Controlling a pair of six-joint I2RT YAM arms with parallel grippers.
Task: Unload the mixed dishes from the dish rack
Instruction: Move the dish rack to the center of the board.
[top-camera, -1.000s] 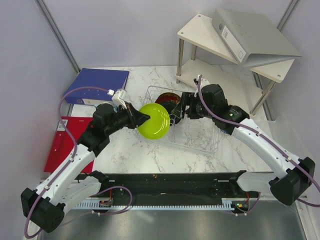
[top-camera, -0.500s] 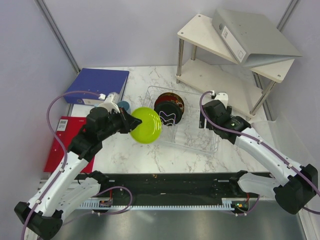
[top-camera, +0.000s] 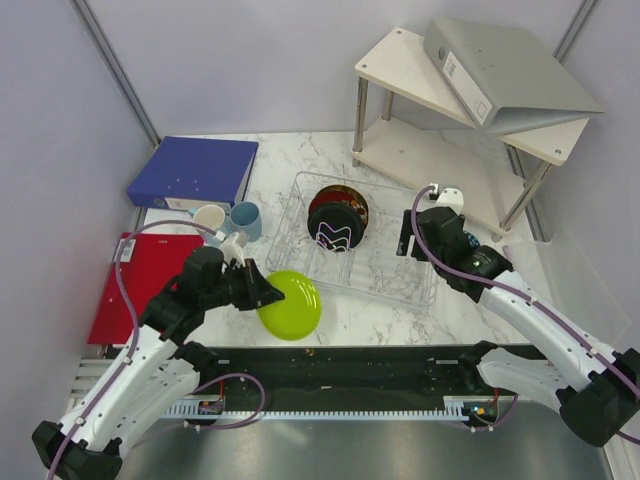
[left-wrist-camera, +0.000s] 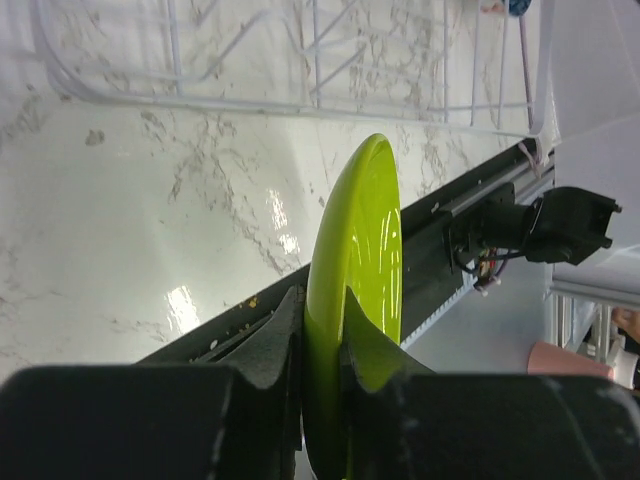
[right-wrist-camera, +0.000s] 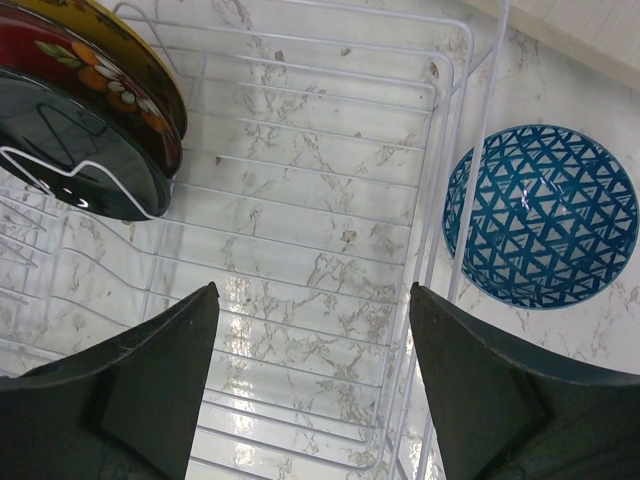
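The dish rack crowds in on the marble strip where the lime-green plate has to lie. My right gripper should move the rack's end outward, away from my base, before my left gripper puts the plate down.
My left gripper is shut on the rim of the lime-green plate, held low over the marble in front of the clear dish rack. In the left wrist view the fingers pinch the plate edge-on. The black plate and the yellow-brown patterned plate stand in the rack. My right gripper is open and empty above the rack's right half. The blue patterned bowl sits on the table just right of the rack. A cream mug and a light blue cup stand left of the rack. The red bowl stands between the black and yellow-brown plates.
A blue binder lies at the back left and a red folder at the left. The white two-tier shelf with a grey binder stands at the back right. A black rail runs along the near edge.
My left gripper carried the lime-green plate out of the rack, toward the front left and down near the table. My right gripper drew back from the black plate to the rack's right side.
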